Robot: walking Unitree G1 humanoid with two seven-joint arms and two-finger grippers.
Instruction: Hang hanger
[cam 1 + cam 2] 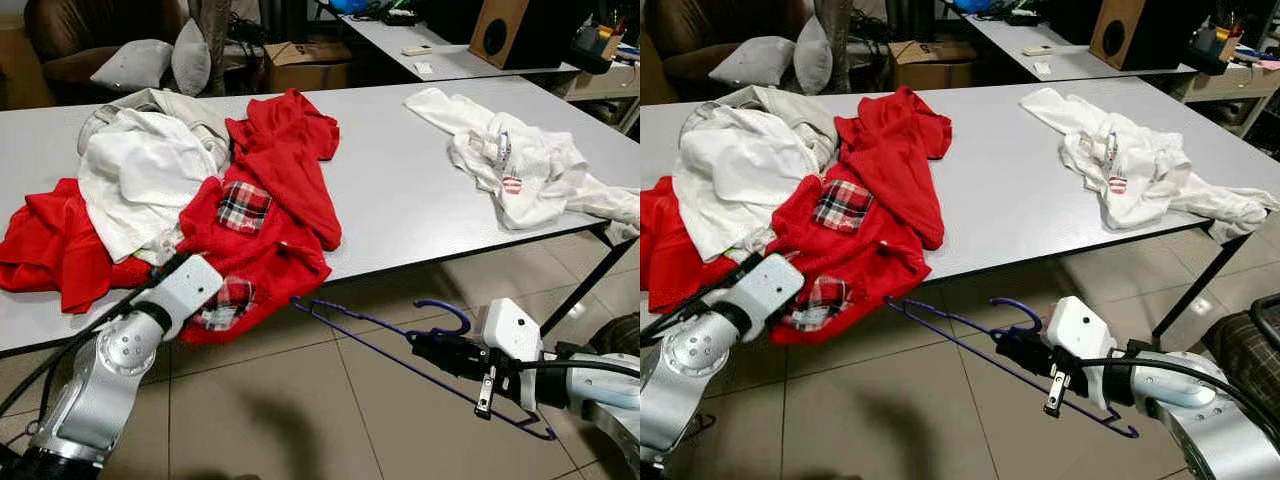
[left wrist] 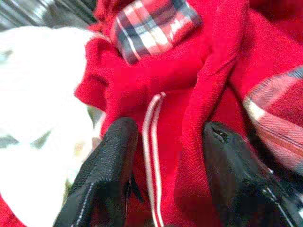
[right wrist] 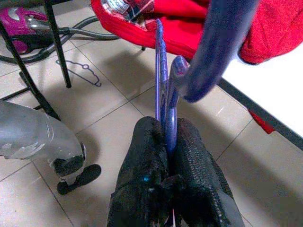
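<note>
The drooping front of the red garment is lying in slack folds [image 1: 272, 268], so the fold of red cloth [image 2: 200, 125] will come up into a peak when the robot lifts, while its far end stays where it is.
A purple wire hanger [image 1: 345, 318] hangs level over the tiled floor, just in front of the grey table's [image 1: 400, 200] front edge. My right gripper [image 3: 165, 138] is shut on its wire just below the hook [image 1: 447, 308]. A red garment with plaid patches [image 1: 275, 190] lies on the table's left part and droops over the front edge. My left gripper [image 2: 168, 156] is at that drooping part, open, with a fold of the red cloth and its white stripe between the black fingers [image 2: 111, 165]. In the eye views the white wrist block [image 1: 190, 285] hides those fingers.
White and beige clothes [image 1: 140, 175] are heaped on the red garment. A second white shirt [image 1: 520, 165] lies at the table's right end. Grey pillows [image 1: 150, 62], a cardboard box [image 1: 305, 62] and a speaker [image 1: 500, 30] stand behind. Black table legs [image 3: 54, 42] and a magenta vacuum cleaner [image 3: 23, 28] stand on the floor.
</note>
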